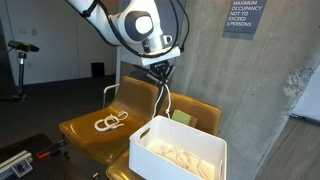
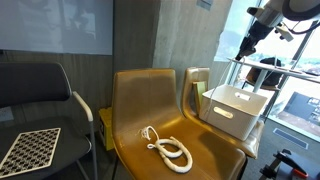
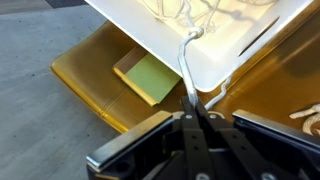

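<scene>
My gripper should move the rope's end over the bin's middle (image 1: 182,144) before it opens, because a piece of the white rope (image 3: 223,91) is hanging outside the white bin's rim.
My gripper (image 3: 190,102) is shut on a white rope (image 3: 183,62) and holds its end up. The rope hangs down from the gripper (image 1: 161,78) into a white bin (image 1: 205,165), where more white rope lies coiled (image 1: 176,153). The bin stands on a yellow-brown chair seat. In an exterior view the gripper (image 2: 246,48) is high above the bin (image 2: 232,112). A second white rope (image 1: 110,122) lies loose on the neighbouring yellow-brown seat, and it also shows in an exterior view (image 2: 168,150).
A green pad (image 3: 150,78) lies on the seat behind the bin (image 1: 182,117). A black chair with a checkered mat (image 2: 30,150) stands beside the yellow seats. A concrete wall with a sign (image 1: 243,16) is behind.
</scene>
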`<state>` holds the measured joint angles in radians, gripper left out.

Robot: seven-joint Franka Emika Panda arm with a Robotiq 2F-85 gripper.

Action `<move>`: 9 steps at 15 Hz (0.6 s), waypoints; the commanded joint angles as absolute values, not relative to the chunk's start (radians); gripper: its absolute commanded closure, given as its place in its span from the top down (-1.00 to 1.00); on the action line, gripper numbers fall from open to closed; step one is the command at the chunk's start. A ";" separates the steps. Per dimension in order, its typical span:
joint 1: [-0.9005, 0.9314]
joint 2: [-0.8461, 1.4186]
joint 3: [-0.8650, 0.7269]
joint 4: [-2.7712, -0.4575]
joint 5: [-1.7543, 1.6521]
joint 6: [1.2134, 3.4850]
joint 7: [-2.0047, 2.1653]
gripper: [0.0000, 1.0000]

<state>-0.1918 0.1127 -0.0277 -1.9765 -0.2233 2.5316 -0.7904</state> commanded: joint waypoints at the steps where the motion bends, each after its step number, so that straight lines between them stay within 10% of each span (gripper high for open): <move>1: -0.222 0.037 -0.079 -1.895 -0.050 2.463 -0.911 -0.98; 9: -0.277 0.164 -0.211 -1.489 0.145 2.150 -1.107 -0.98</move>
